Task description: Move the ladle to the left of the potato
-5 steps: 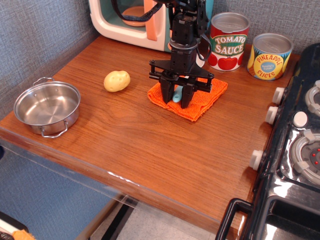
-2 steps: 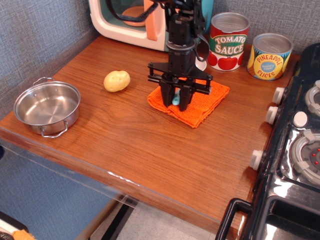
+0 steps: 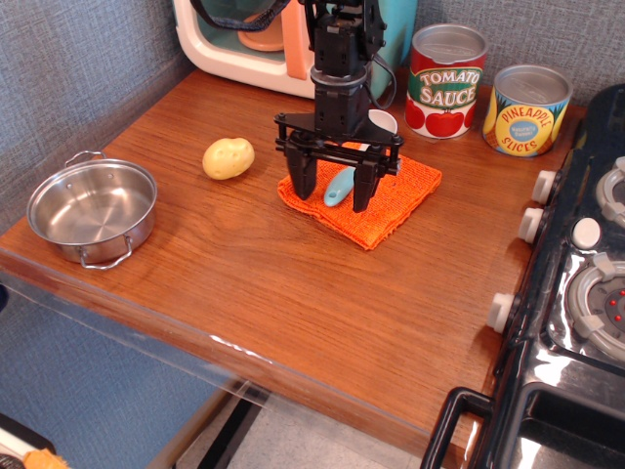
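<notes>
I expect the cloth to stay flat and in place when I lift the ladle, because the ladle's handle lies loose across the flat orange cloth.
The ladle lies on an orange cloth. Its light-blue handle points toward the front and its white bowl shows behind the arm. My gripper stands upright over the cloth, open, with its two fingers on either side of the handle and a gap on each side. The potato lies on the wooden counter to the left of the gripper, apart from it.
A steel pot sits near the counter's left front edge. A tomato sauce can and a pineapple can stand at the back right. A toy microwave is at the back. A stove borders the right side.
The gripper has shifted a little left and its fingers have spread wider around the ladle handle. The orange cloth and ladle have slid slightly left with it.
</notes>
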